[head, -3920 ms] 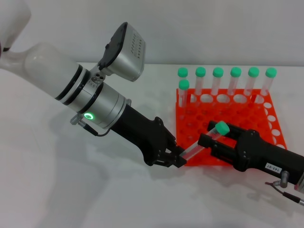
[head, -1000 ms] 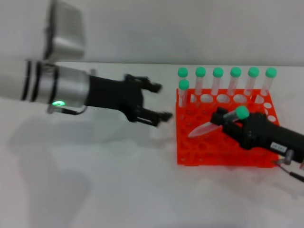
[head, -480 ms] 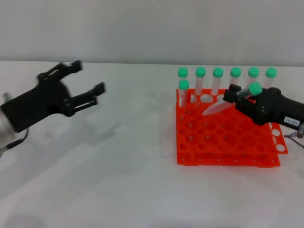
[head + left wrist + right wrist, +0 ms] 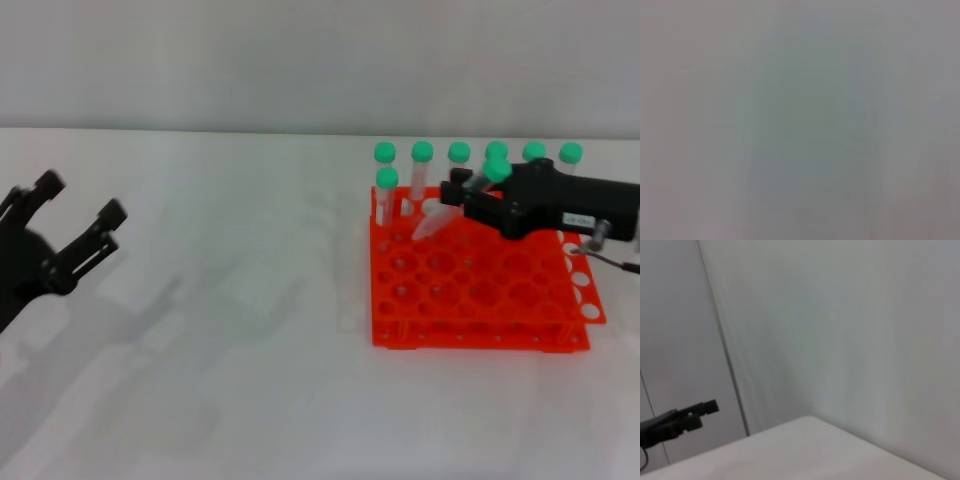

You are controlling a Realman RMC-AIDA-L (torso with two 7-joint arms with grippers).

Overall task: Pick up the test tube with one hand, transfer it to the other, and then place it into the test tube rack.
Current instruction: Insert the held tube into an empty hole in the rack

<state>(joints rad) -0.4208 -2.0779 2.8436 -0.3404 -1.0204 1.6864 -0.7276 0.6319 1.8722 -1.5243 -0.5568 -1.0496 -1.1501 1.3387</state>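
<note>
The test tube (image 4: 435, 219) leans over the rack, so next my right gripper sets it upright before I lower it into the hole (image 4: 417, 233) beside the second row's tube.
In the head view my right gripper (image 4: 470, 195), black with a small white label, is shut on the test tube (image 4: 445, 212). The tube is tilted, its green cap by the fingers and its tip pointing down-left over the back left holes of the orange-red rack (image 4: 470, 290). My left gripper (image 4: 70, 230) is open and empty at the far left, well away from the rack. It also shows far off in the right wrist view (image 4: 695, 415).
Several green-capped tubes (image 4: 422, 170) stand upright in the rack's back row, and one more (image 4: 386, 195) in the second row at the left. A thin cable (image 4: 615, 262) hangs by the right wrist. The left wrist view shows only a grey blur.
My left arm has drawn back to the far left, open and empty. My right gripper has carried the tube up and back over the rack, toward its back left holes.
</note>
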